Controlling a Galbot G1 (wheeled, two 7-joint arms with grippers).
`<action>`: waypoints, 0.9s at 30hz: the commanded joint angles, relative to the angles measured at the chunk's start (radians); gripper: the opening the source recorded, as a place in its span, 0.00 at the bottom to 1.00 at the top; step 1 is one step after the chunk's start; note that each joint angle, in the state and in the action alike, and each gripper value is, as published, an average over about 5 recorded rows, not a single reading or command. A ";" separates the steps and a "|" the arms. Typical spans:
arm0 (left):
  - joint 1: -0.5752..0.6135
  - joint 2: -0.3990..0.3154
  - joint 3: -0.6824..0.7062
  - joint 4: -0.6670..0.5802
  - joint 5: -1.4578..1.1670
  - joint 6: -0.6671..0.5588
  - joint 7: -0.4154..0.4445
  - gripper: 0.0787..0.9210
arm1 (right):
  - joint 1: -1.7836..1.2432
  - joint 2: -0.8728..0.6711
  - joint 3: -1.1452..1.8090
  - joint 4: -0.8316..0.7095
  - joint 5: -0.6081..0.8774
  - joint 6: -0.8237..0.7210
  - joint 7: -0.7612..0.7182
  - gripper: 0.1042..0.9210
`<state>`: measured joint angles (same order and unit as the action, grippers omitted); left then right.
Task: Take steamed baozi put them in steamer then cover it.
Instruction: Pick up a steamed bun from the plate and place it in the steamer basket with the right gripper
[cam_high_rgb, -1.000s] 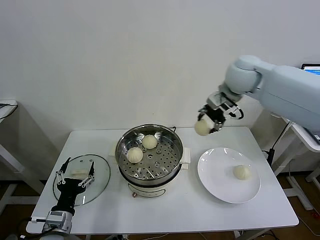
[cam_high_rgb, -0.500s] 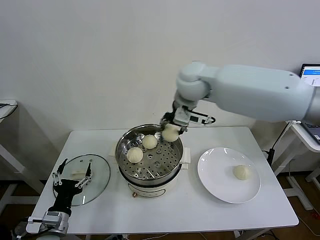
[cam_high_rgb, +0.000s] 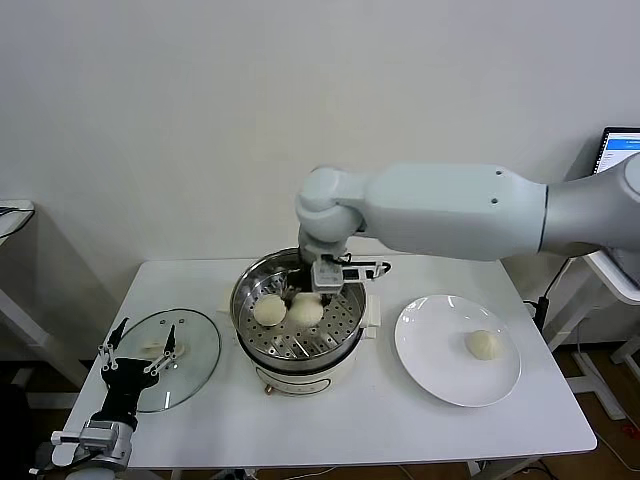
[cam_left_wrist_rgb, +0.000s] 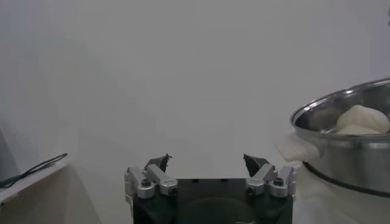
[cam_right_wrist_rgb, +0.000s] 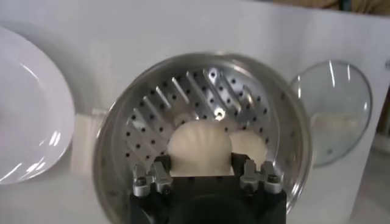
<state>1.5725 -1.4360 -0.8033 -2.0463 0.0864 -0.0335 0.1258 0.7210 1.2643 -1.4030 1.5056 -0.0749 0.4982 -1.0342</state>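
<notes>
I should keep lowering the held baozi with my right gripper onto the tray's front part, because the baozi is inside the steamer's rim and that part is free. I will let go once the baozi rests there.
The steamer stands mid-table, a shiny steel pot with a perforated tray. My right gripper reaches down into it and is shut on a baozi held just above or on the tray. A second baozi lies on the tray beside it. In the right wrist view the held baozi sits between my right gripper fingers, with another baozi next to it inside the steamer. One baozi lies on the white plate. My left gripper is open near the table's front left.
The glass lid with a white handle lies flat left of the steamer, under my left gripper. It also shows in the right wrist view, as does the plate. The left wrist view shows the steamer. A screen is at far right.
My right arm swung left from above the plate side, carrying the baozi, and lowered it into the steamer. The left gripper shifted slightly.
</notes>
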 joint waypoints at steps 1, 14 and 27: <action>0.000 0.000 -0.005 0.003 -0.001 -0.001 0.001 0.88 | -0.032 0.060 -0.016 -0.013 0.028 0.010 -0.009 0.69; 0.008 -0.001 -0.024 0.003 -0.004 -0.004 0.005 0.88 | -0.091 0.089 -0.020 -0.083 0.036 -0.025 -0.057 0.70; 0.014 -0.002 -0.026 -0.008 -0.005 -0.005 0.005 0.88 | -0.129 0.116 -0.014 -0.135 0.016 -0.035 -0.053 0.70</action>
<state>1.5858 -1.4386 -0.8275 -2.0508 0.0813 -0.0377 0.1304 0.6137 1.3619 -1.4216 1.4056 -0.0500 0.4685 -1.0843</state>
